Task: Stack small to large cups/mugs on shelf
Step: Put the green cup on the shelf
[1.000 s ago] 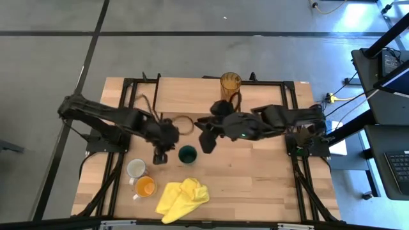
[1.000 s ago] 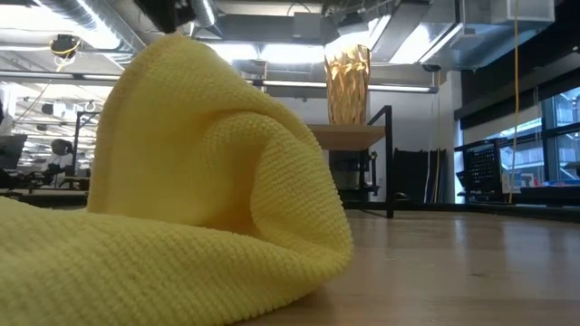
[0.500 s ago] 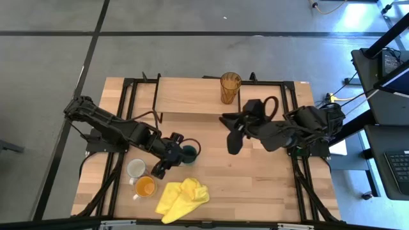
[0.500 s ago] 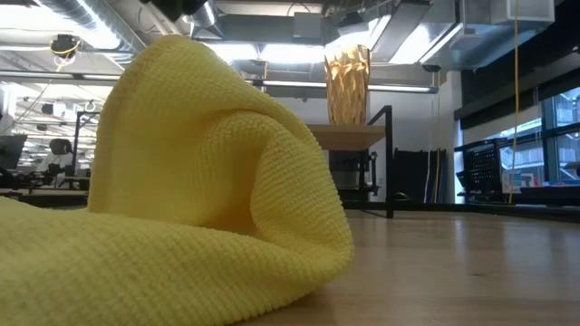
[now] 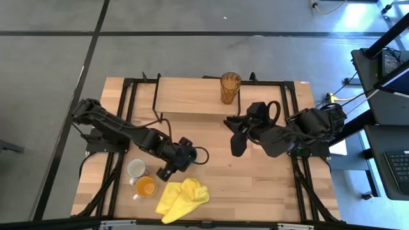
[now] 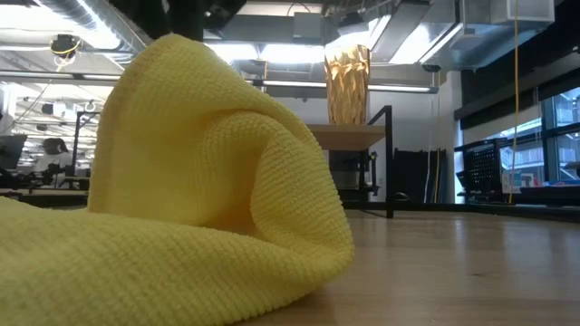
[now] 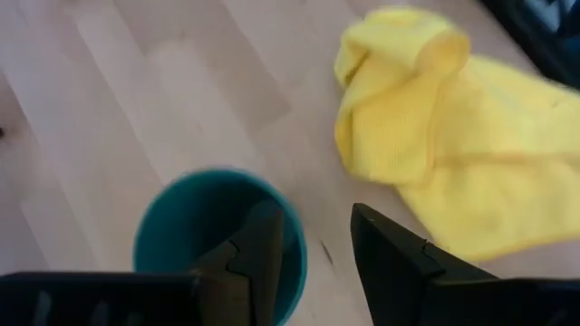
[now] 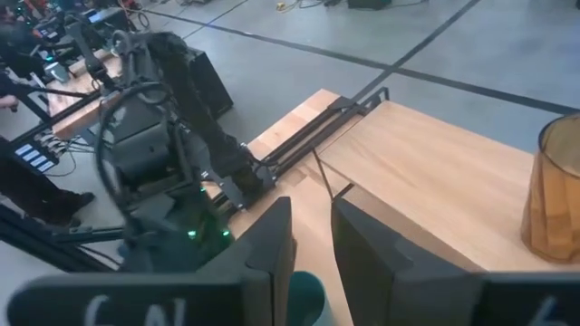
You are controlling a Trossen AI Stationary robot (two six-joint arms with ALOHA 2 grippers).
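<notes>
The dark green cup's plain (image 7: 220, 246) inside (image 7: 186, 225) is all that shows deep below the cup's rim, so I expect the cup to be empty when I lift it.
The dark green cup (image 7: 213, 237) stands upright on the table, mouth up. My left gripper (image 7: 313, 210), also seen from above (image 5: 181, 155), hangs open over it. One finger is above the cup's mouth and the other outside its rim; no touch shows. The amber tumbler (image 5: 231, 87) stands on the shelf (image 5: 188, 97). The white-grey mug (image 5: 135, 168) and the orange mug (image 5: 145, 186) stand near the table's front left. My right gripper (image 5: 236, 144) hovers over the table's right half, its fingers (image 8: 310, 206) slightly apart with nothing between them.
A crumpled yellow cloth (image 5: 183, 197) lies at the table's near edge, close to the green cup, and fills much of the left of the low view (image 6: 163, 199). Black frame rails (image 5: 297, 172) run along the table's left and right sides.
My left gripper has moved toward the table's right and down, from beside the green cup to over it, and has rolled about its own axis. My right gripper has drawn back toward the table's right edge, away from the cup. The cups and the cloth have stayed put.
</notes>
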